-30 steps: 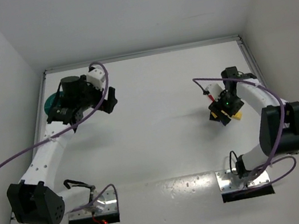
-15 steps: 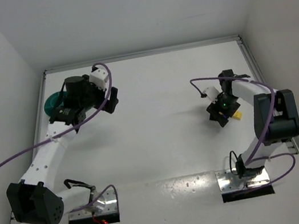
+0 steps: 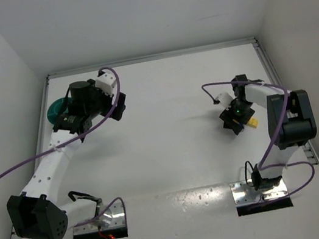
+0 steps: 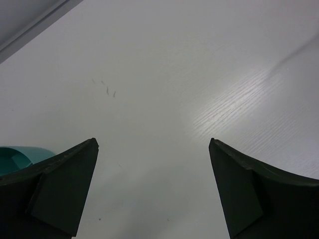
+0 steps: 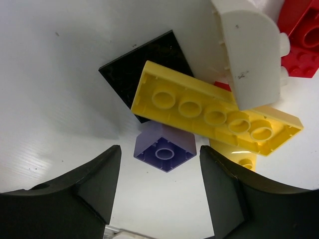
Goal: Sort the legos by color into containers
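Note:
The blue-purple brick (image 5: 165, 148) lies far from the teal bowl beside my left gripper, so next my right gripper hands the brick to my left gripper in the middle of the table (image 3: 154, 115).
The legos lie in a pile at the right of the table. In the right wrist view an upside-down blue-purple brick (image 5: 163, 148) sits just ahead of my open right gripper (image 5: 159, 149), between its fingertips and untouched. Behind it lie a long yellow brick (image 5: 214, 114), a black plate (image 5: 144, 69), a tan-white brick (image 5: 246, 50), a red brick (image 5: 301, 30) and a second yellow brick (image 5: 239, 158). From above, the right gripper (image 3: 232, 124) covers most of the pile; a yellow brick (image 3: 251, 122) shows. The teal bowl (image 3: 54, 109) sits at the far left, mostly under my left arm. My left gripper (image 3: 119, 107) is open and empty.
The left wrist view shows bare white table between the open fingers (image 4: 153, 142) and a sliver of the teal bowl's rim (image 4: 20, 155) at the left. A raised rail (image 3: 149, 58) borders the table's far edge. White walls close in on both sides.
My right gripper has shifted slightly left over the lego pile and its arm has folded in closer. My left gripper has edged a little away from the bowl.

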